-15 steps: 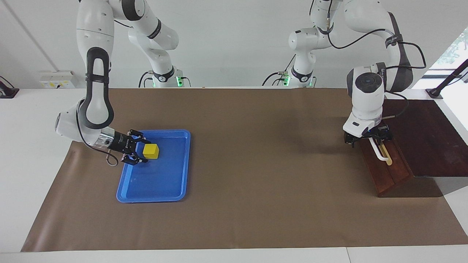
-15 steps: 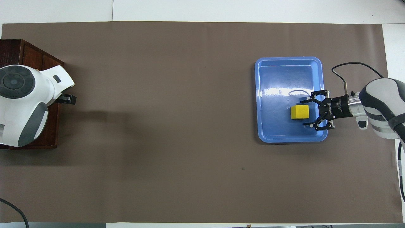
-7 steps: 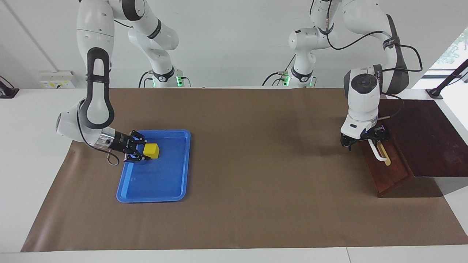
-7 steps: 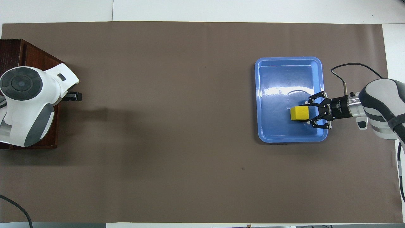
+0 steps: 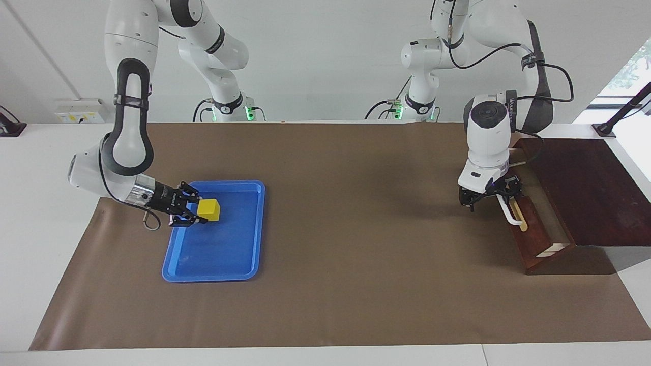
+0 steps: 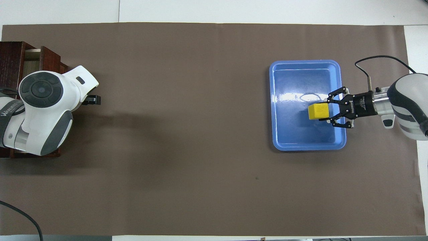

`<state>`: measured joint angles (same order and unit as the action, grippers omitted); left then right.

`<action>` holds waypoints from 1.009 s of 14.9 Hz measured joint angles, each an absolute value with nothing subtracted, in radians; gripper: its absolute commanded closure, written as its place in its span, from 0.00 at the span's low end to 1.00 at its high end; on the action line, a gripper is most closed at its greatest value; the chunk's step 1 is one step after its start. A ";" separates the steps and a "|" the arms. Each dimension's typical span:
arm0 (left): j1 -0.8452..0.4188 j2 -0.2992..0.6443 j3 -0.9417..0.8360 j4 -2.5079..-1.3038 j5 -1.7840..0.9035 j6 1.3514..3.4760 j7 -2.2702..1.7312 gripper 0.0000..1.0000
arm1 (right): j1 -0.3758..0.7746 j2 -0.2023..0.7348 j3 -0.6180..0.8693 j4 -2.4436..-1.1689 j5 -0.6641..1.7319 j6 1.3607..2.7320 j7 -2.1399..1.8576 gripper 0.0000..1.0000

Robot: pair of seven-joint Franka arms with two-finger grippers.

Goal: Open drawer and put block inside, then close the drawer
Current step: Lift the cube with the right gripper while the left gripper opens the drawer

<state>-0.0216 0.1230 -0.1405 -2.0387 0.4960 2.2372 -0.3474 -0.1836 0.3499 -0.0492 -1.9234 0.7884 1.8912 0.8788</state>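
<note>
The partly open drawer (image 5: pixel 540 210) is a long way from the yellow block in my right gripper, so my left gripper should pull the drawer open further and then take the block (image 5: pixel 208 210).
The yellow block (image 5: pixel 209 209) is held in my right gripper (image 5: pixel 200 209), shut on it, just above the floor of the blue tray (image 5: pixel 213 254). In the overhead view the block (image 6: pixel 317 111) sits slightly tilted between the right gripper's (image 6: pixel 323 111) fingers. The dark reddish-brown drawer (image 5: pixel 531 234) stands partly pulled out of its cabinet, with a strip of light wood interior (image 5: pixel 553 248) showing. My left gripper (image 5: pixel 497 195) is wide open at the end of the white bar handle (image 5: pixel 511 216) nearer to the robots. In the overhead view my left arm covers most of the drawer (image 6: pixel 50 60).
The dark wood cabinet (image 5: pixel 585 188) stands at the left arm's end of the table. The blue tray (image 6: pixel 277 134) lies toward the right arm's end. A brown mat (image 5: pixel 356 229) covers the table between them.
The right gripper closed on the block and raised it a little off the tray. The left gripper pulled the handle toward the table's middle, and the drawer slid partly open.
</note>
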 measured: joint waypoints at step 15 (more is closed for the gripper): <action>-0.130 0.147 -0.142 -1.916 0.417 2.086 -0.407 0.00 | 0.207 0.242 -0.037 -1.789 0.788 1.948 1.319 1.00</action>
